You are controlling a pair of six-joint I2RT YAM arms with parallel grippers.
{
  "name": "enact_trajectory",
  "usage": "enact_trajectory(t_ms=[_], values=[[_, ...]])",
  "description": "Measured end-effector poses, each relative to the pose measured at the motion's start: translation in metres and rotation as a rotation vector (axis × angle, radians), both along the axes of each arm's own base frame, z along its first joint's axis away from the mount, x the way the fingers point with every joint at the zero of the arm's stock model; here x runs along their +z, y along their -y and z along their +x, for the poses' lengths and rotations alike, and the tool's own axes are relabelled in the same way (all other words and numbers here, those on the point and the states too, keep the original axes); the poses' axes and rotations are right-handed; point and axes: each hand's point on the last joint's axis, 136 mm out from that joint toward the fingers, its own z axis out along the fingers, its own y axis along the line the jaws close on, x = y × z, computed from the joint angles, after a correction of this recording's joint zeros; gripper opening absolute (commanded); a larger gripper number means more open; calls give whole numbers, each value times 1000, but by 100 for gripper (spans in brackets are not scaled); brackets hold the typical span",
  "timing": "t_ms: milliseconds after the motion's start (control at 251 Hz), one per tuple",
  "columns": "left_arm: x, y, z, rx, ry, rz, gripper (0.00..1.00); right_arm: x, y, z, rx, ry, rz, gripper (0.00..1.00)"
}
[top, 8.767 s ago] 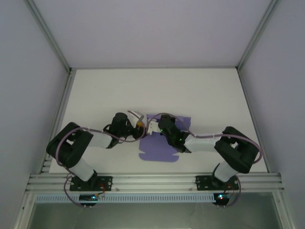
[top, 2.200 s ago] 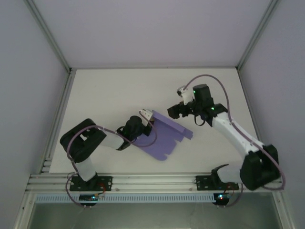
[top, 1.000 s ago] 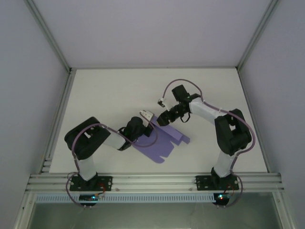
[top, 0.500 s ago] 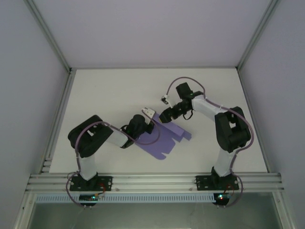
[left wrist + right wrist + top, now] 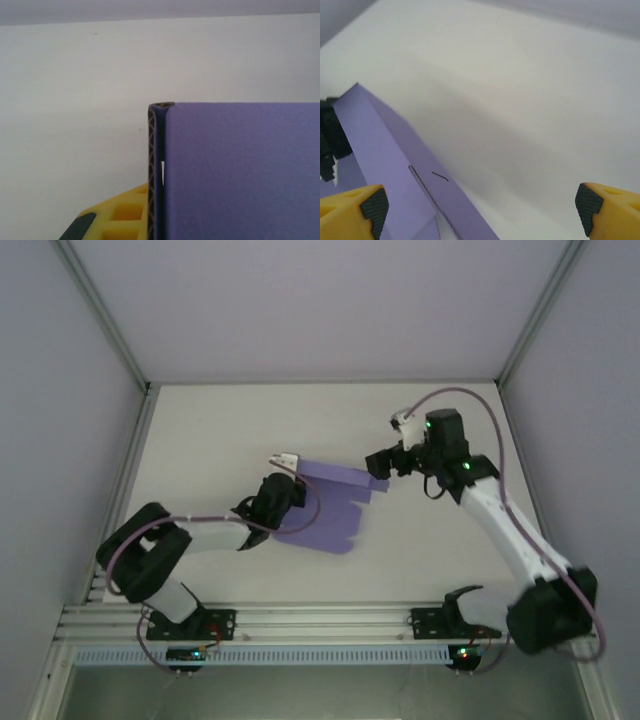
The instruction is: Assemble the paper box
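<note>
My right gripper should back off, because the blank's raised strip (image 5: pixel 338 473) slants past its open fingers. Then I should straighten the blank with my left gripper, and after that straddle the strip's end flap (image 5: pixel 380 484).
The paper box (image 5: pixel 335 520) is a lilac card blank held up above the middle of the table, with its far strip folded up into a low wall. My left gripper (image 5: pixel 297 480) is shut on the blank's left end. In the left wrist view the card (image 5: pixel 240 170) takes up the right half, pressed against my patterned finger pad (image 5: pixel 151 170). My right gripper (image 5: pixel 376 468) hangs open just off the right end of the raised strip, apart from it. In the right wrist view its yellow fingertips (image 5: pixel 362 207) stand wide apart, with the card (image 5: pixel 380 145) at lower left.
The white table (image 5: pixel 220 430) has bare room behind and on both sides of the blank. Grey walls with aluminium posts (image 5: pixel 110 335) close it in at the left, right and back. A metal rail (image 5: pixel 320 620) carrying both arm bases runs along the near edge.
My right gripper has opened wide and pulled back to the right, off the card. My left arm has moved higher, swinging the blank left so its raised strip runs nearly level.
</note>
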Motion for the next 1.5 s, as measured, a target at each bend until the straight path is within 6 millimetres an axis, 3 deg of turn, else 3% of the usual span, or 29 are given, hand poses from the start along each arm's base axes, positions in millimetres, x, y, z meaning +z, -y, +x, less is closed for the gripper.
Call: enact_trajectory(t_ms=[80,164,395,607,1054,1257,1389,1501], values=[[3,-10,-2,41,-14,-9,0,13,2,-7,-29,55,-12,99],[5,-18,-5,66,-25,-12,0,10,-3,-6,-38,59,-38,99],[4,-31,-11,112,-52,0,0,-53,-28,2,4,-83,-142,99],[7,-35,-14,114,-53,0,0,-81,-45,7,23,-116,-196,99],[6,-32,-17,155,-112,-175,0,-82,-105,19,-2,118,-85,99],[5,-33,-24,157,-136,-218,0,-81,-94,18,-86,193,-58,99],[10,-30,-26,146,-137,-247,0,-66,-74,8,-124,222,-36,99],[8,-42,-23,187,-142,-269,0,-50,-45,2,-192,240,-19,99]])
